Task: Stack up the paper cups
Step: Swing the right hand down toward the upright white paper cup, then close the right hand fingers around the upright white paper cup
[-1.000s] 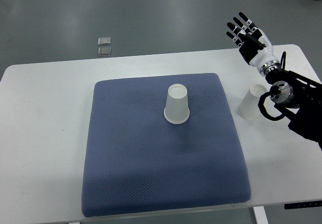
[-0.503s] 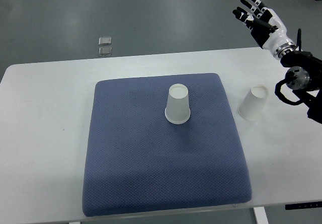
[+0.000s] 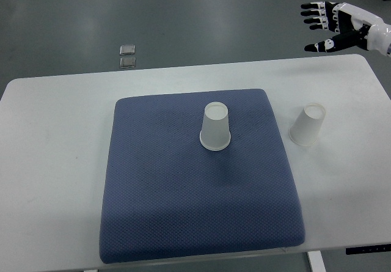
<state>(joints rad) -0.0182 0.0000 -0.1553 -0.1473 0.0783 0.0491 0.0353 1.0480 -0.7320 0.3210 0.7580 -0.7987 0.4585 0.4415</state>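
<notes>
My gripper will lower the cup (image 3: 307,125) beside the mat, and that cup will then sink almost all the way over the other one. Both cups get narrower toward their upturned bases (image 3: 216,110).
Two white paper cups stand upside down. One cup (image 3: 215,126) sits on the blue mat (image 3: 171,186), a little right of its middle and toward the far edge. The other cup (image 3: 306,124) rests on the bare white table, just right of the mat. My right hand (image 3: 330,24) hangs high at the top right corner, beyond the table's far edge, fingers spread and holding nothing. It is well above and behind the right cup. The left arm does not show.
The white table (image 3: 49,162) carries the mat, with bare margins to the left and right. Two small clear squares (image 3: 127,55) lie on the grey floor beyond the table's far edge.
My right arm has drawn back up and to the right, away from the cup beside the mat; only the hand remains in view. Both cups stay where they were.
</notes>
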